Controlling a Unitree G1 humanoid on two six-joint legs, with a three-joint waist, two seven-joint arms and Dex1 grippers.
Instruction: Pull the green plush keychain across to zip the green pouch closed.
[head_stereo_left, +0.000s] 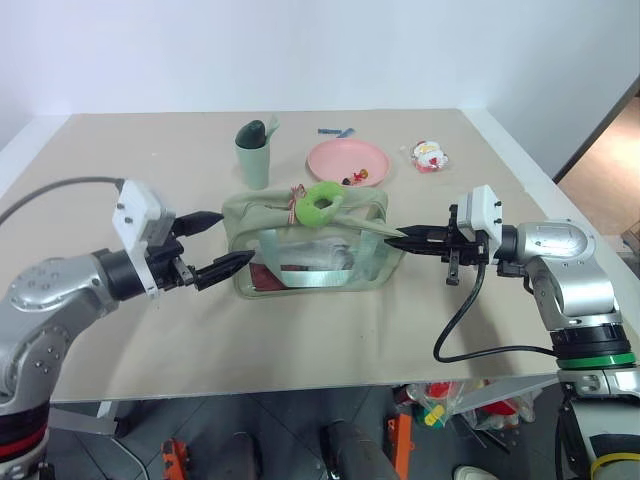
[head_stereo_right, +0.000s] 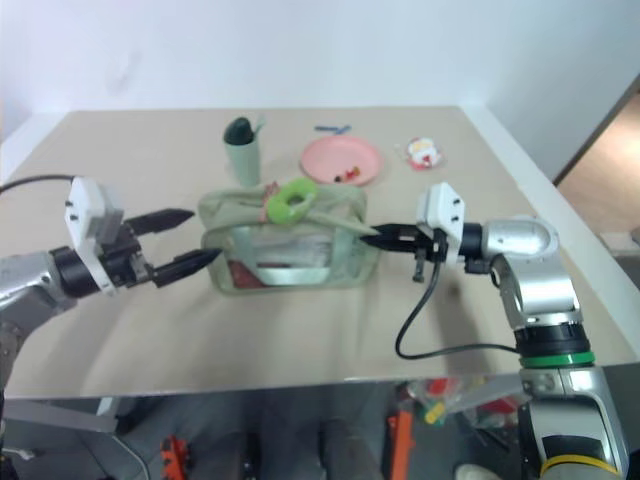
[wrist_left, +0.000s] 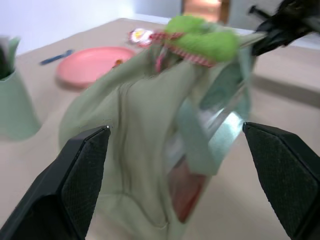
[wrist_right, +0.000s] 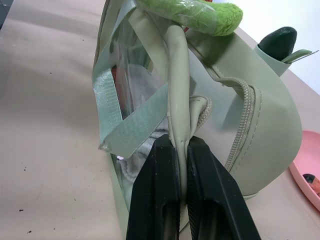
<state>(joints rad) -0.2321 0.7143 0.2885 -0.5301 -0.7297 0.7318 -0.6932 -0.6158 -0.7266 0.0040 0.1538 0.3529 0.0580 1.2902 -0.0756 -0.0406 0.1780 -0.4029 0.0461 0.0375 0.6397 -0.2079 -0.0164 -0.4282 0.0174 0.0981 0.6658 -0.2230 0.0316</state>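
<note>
The green pouch's loose top (head_stereo_left: 264, 214) sags under the green plush keychain (head_stereo_left: 319, 204). The pouch's top will therefore smooth out and rise when I pull the keychain across.
The green pouch (head_stereo_left: 310, 258) stands mid-table, pale sage with clear side panels. On its top lies the green plush keychain (head_stereo_left: 320, 203), a lime fuzzy ring on a reddish cord. My left gripper (head_stereo_left: 237, 235) hovers open at the pouch's left end, fingers spread and apart from the fabric; the left wrist view has the pouch (wrist_left: 145, 130) between them. My right gripper (head_stereo_left: 395, 238) is shut on the pouch's top rim (wrist_right: 177, 75) at its right end, its fingers (wrist_right: 155, 190) pinching it. The keychain (wrist_right: 200, 12) sits above that rim.
Behind the pouch a sage-green cup (head_stereo_left: 254, 152) holds a dark object. A pink plate (head_stereo_left: 347, 160) with small bits, a red-and-white toy packet (head_stereo_left: 429, 155) and a blue strip (head_stereo_left: 336, 131) lie farther back. The table's front edge (head_stereo_left: 300, 385) runs close below both arms.
</note>
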